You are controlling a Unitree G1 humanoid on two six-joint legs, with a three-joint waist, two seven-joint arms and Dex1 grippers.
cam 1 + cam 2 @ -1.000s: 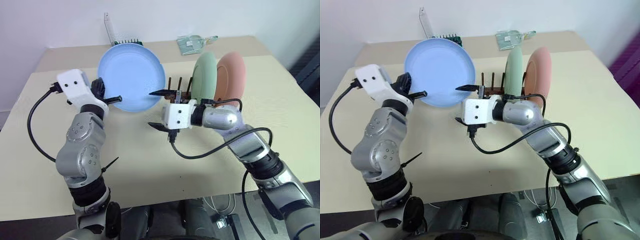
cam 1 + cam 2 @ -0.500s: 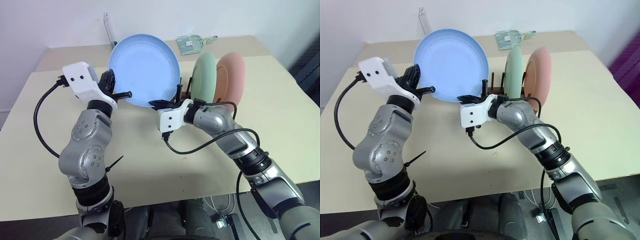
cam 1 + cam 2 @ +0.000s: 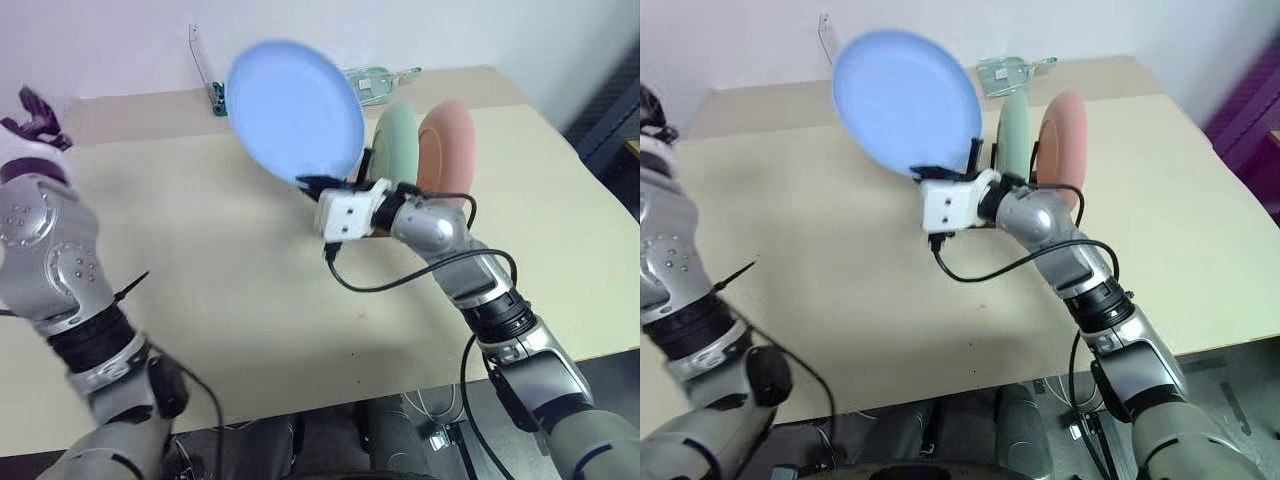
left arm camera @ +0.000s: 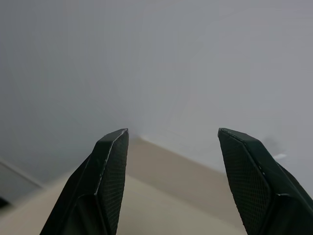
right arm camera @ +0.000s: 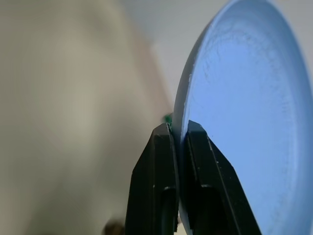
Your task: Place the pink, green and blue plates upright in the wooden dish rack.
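Observation:
I should use my right gripper to turn the blue plate (image 3: 295, 112) upright and parallel to the green plate (image 3: 398, 146) before I lower it into the dish rack, because it slants broadside to the rack.
The light blue plate (image 3: 295, 108) hangs tilted in the air above the table, and my right gripper (image 3: 312, 184) is shut on its lower rim. The right wrist view shows both fingers (image 5: 164, 147) pinching that rim. Just right of it, the mint green plate (image 3: 398, 135) and the salmon pink plate (image 3: 445, 145) stand upright side by side in the wooden dish rack (image 3: 978, 156), which is mostly hidden behind the plates and my right hand. My left gripper (image 4: 171, 132) is far off to the left, open, with nothing between its fingers.
A green-based holder with a clear upright lid (image 3: 205, 78) and a pale green packet (image 3: 385, 80) lie at the back of the beige table (image 3: 220, 270). A black cable loops from my right wrist back up to my right forearm.
My left gripper let go of the blue plate, opened and swung away to the left. My right gripper shut on the plate's lower rim and lifted it.

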